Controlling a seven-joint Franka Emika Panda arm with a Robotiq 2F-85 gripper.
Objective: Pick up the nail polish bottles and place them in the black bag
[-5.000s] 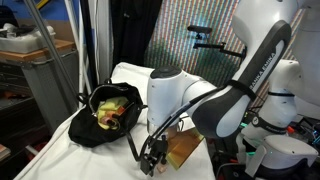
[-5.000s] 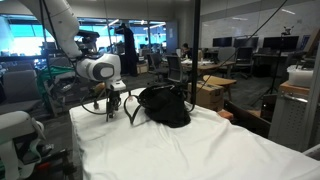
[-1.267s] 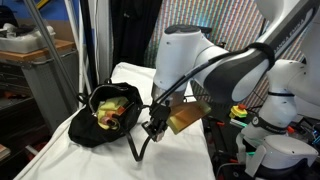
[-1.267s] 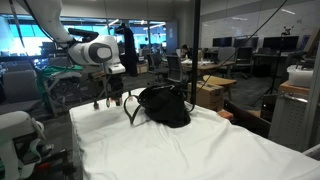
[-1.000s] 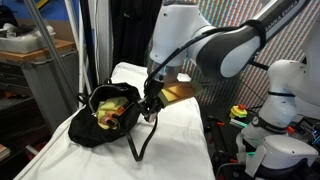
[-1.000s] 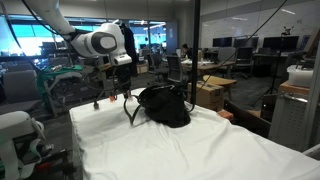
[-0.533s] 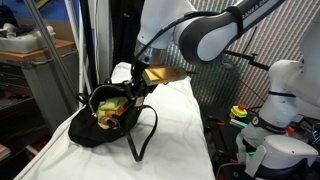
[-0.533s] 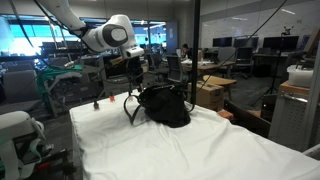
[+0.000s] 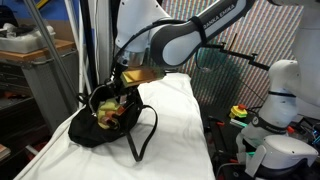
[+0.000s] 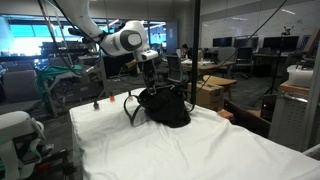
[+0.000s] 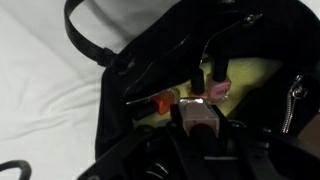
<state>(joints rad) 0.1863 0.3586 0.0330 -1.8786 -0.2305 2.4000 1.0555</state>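
The pale pink bottle (image 11: 198, 114) is inside the black bag's opening. My gripper should go on lowering the bottle and let go of it on the yellow-green lining (image 11: 242, 86).
The black bag (image 9: 92, 132) lies open on the white-covered table, its yellow-green lining showing; it is also in an exterior view (image 10: 167, 106). My gripper (image 11: 198, 122) hangs over the bag's mouth, shut on a pale pink nail polish bottle (image 11: 197, 114) with its dark cap towards the palm. In the exterior views the gripper (image 9: 122, 82) (image 10: 150, 72) sits just above the bag. Inside the bag lie an orange bottle (image 11: 160, 102) and a pink bottle (image 11: 217, 88). Three small bottles stand on the cloth beside the bag.
The bag's strap loops (image 9: 143, 135) trail over the white tablecloth (image 10: 190, 150). A grey tool cart (image 9: 45, 75) stands beside the table. A second white robot base (image 9: 275, 125) is beside the table.
The arm has lifted from the cloth and swung over to the bag, carrying the bottle. The gripper has closed on the bottle.
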